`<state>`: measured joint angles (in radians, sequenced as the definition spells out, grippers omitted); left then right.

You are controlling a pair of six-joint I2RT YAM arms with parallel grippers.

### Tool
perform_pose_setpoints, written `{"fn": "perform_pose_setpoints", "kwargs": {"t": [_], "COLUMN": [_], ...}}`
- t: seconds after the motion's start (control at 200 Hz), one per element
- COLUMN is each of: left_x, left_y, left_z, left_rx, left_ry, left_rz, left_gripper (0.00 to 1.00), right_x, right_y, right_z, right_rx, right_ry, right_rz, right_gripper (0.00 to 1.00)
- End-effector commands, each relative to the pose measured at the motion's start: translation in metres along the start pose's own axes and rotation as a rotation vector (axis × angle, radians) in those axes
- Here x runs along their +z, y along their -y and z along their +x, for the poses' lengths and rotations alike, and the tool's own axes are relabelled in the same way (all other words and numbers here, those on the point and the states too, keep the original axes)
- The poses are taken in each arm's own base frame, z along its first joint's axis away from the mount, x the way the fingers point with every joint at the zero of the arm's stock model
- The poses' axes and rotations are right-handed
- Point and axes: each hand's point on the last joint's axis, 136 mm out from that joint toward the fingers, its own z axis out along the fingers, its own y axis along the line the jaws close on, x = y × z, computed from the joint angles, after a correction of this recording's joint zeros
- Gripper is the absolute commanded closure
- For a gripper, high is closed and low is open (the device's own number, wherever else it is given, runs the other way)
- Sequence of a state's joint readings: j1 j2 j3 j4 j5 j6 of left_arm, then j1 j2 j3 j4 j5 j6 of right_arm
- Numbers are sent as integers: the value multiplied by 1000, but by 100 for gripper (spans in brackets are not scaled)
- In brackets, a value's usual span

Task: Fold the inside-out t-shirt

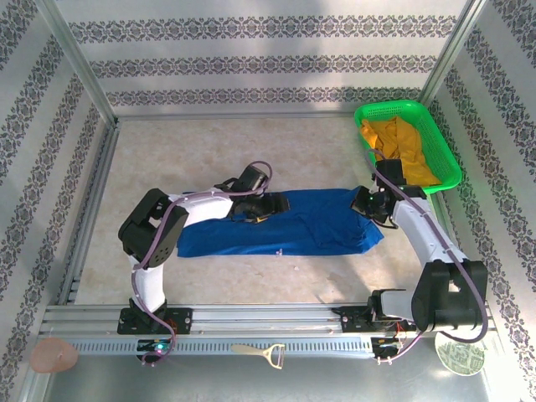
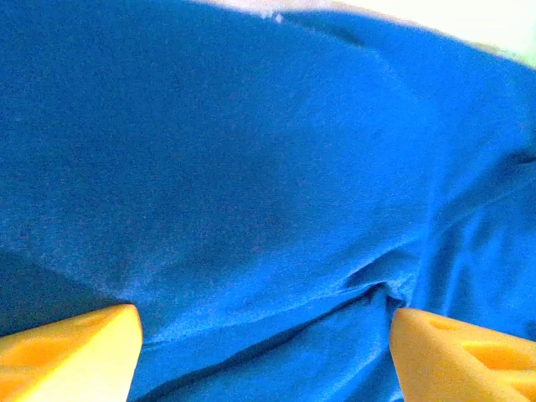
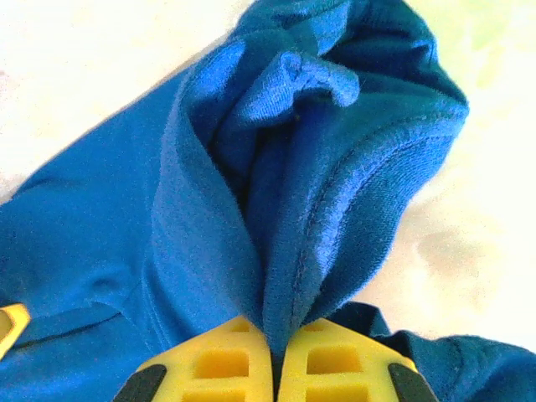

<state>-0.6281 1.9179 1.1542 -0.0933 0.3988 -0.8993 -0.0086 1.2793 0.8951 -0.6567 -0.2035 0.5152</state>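
Note:
My right gripper should keep carrying its bunched end across until it covers the t-shirt's opposite end, as the t-shirt lies straight and the gripper pinches that end.
The inside-out t-shirt lies as a long royal-blue band across the middle of the table, with a few small white marks along its near edge. My left gripper hovers low over the shirt's far edge, left of centre. In the left wrist view this gripper is open, its yellow fingertips set wide apart over creased blue cloth. My right gripper is at the shirt's right end. There it is shut on a bunched fold of the shirt, the hem seam pinched between the yellow pads.
A green basket holding a mustard-yellow garment stands at the back right, close behind the right arm. Metal frame posts and patterned walls enclose the table. On the near rail lie a small tool, a pink lump and a round disc.

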Motion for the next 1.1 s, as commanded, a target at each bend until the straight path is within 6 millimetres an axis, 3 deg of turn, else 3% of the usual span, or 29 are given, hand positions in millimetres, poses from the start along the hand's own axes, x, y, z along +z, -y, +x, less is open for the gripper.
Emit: {"fn": "perform_pose_setpoints", "kwargs": {"t": [0.0, 0.065, 0.165, 0.315, 0.44, 0.605, 0.774, 1.094], "left_x": [-8, -29, -63, -108, -135, -137, -139, -131], "left_y": [18, 24, 3, -66, -119, -161, -187, -187], "left_z": [-9, -23, -42, -61, -60, -43, -45, -43], "left_rx": [-7, 17, -3, -95, -132, -161, -183, -169], "left_ry": [39, 71, 113, 152, 151, 95, 124, 92], "left_rz": [14, -8, -68, -141, -208, -253, -262, -201], "left_gripper": [22, 20, 18, 17, 16, 16, 15, 16], "right_x": [-15, -18, -20, -21, -22, -18, -13, -12], "right_y": [-7, -11, -16, -16, -16, -16, -33, -110], "right_z": [-8, -10, -11, -10, -10, -5, 9, 50], "right_rx": [-21, -23, -27, -26, -30, -44, -90, -176], "right_ry": [19, 21, 17, 17, 15, -1, -17, 5], "right_rz": [-27, -41, -60, -64, -57, -28, 4, -3], "right_gripper": [100, 100, 100, 100, 100, 100, 100, 100]}}
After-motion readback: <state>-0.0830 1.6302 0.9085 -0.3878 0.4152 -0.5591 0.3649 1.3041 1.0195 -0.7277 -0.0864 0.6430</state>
